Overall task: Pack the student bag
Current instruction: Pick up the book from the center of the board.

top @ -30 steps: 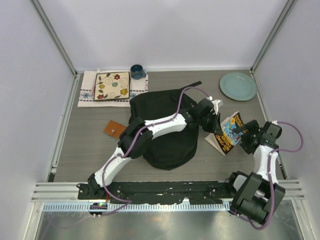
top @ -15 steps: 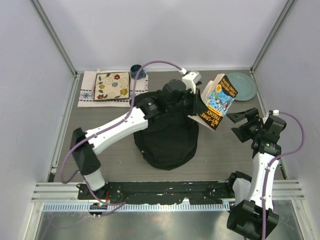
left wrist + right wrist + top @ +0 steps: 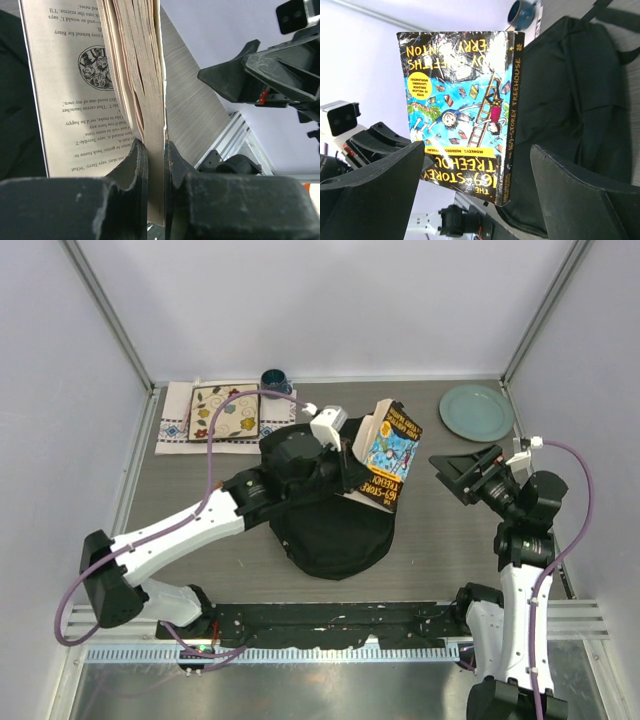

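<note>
I should hold the book's spine (image 3: 409, 466) with my right gripper while my left gripper takes all pages together, since loose pages (image 3: 75, 95) spread out beside the wad in it.
The student bag (image 3: 335, 530), a big black soft backpack, lies in the middle of the table. Above its far right part hangs a paperback book (image 3: 386, 454) with a colourful cartoon cover, standing on edge. My left gripper (image 3: 356, 466) is shut on it; in the left wrist view the fingers (image 3: 135, 165) pinch a wad of pages (image 3: 142, 75) while one page fans out to the left. My right gripper (image 3: 466, 475) stands open, right of the book and apart from it. The right wrist view shows the book's cover (image 3: 465, 100) in front of the bag (image 3: 570, 100), between the open fingers (image 3: 385, 190).
A teal plate (image 3: 477, 411) sits at the back right. At the back left, a floral square tile (image 3: 225, 412) rests on a white cloth, with a blue mug (image 3: 275, 382) beside it. Walls enclose the table on three sides.
My left gripper lifted the book off the table right of the bag and carried it left, over the bag. The right gripper moved left after the book and rose.
</note>
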`<state>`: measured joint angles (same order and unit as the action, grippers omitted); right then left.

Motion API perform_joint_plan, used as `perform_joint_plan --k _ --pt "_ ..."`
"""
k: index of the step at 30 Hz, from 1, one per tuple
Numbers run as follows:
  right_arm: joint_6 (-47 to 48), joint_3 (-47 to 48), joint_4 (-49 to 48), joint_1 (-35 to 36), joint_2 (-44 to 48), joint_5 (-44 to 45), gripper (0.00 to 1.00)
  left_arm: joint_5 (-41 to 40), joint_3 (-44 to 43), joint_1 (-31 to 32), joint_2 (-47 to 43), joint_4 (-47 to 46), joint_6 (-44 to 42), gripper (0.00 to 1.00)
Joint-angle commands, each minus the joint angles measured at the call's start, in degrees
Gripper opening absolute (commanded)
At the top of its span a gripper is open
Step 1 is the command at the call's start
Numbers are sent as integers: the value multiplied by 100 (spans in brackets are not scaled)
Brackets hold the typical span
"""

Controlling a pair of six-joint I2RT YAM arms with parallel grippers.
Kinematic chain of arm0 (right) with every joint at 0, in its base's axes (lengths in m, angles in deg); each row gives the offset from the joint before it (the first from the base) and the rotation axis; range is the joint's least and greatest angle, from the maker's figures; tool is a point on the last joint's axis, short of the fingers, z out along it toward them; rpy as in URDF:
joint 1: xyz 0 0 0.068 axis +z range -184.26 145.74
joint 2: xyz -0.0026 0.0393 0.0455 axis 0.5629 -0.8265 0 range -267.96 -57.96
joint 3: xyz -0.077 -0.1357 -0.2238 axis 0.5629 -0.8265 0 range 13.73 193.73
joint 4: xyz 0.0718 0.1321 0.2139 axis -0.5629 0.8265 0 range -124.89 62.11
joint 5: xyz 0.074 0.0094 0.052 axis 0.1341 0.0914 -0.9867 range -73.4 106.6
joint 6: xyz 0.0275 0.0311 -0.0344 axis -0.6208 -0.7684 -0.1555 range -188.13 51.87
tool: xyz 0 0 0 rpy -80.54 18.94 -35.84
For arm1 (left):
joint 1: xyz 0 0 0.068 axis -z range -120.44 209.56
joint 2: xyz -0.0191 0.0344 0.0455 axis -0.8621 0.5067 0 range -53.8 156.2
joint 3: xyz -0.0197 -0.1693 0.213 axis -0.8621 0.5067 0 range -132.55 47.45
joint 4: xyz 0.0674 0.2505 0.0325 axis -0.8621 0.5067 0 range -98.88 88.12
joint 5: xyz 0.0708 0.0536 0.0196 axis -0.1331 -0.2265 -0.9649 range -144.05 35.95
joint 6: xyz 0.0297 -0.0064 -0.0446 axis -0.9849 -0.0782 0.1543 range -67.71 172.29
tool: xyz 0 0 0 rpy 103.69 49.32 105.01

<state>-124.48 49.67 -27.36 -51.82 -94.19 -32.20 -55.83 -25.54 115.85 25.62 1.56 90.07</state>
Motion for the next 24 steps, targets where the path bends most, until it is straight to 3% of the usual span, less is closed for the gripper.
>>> perform_joint_plan --k 1,11,16,20,22,24 --pt "-324 -158 -727 112 2 -473 92 55 486 -4 -856 -1473 405 0" --pt "-174 -71 -718 1113 -191 -131 91 345 1058 -4 -1394 -1834 730 0" --pt "-533 -61 -1367 1756 -367 230 91 520 1279 -4 -1447 -2142 950 0" --pt "-1096 -324 -2438 2309 -490 362 91 714 1314 -4 -1412 -2256 994 0" --pt "-1193 -386 -2615 2589 -596 510 85 959 1410 -4 -1368 -2431 1152 0" --pt "-1246 -430 -2862 2731 -640 581 62 1057 1602 -4 -1324 -2783 1310 0"
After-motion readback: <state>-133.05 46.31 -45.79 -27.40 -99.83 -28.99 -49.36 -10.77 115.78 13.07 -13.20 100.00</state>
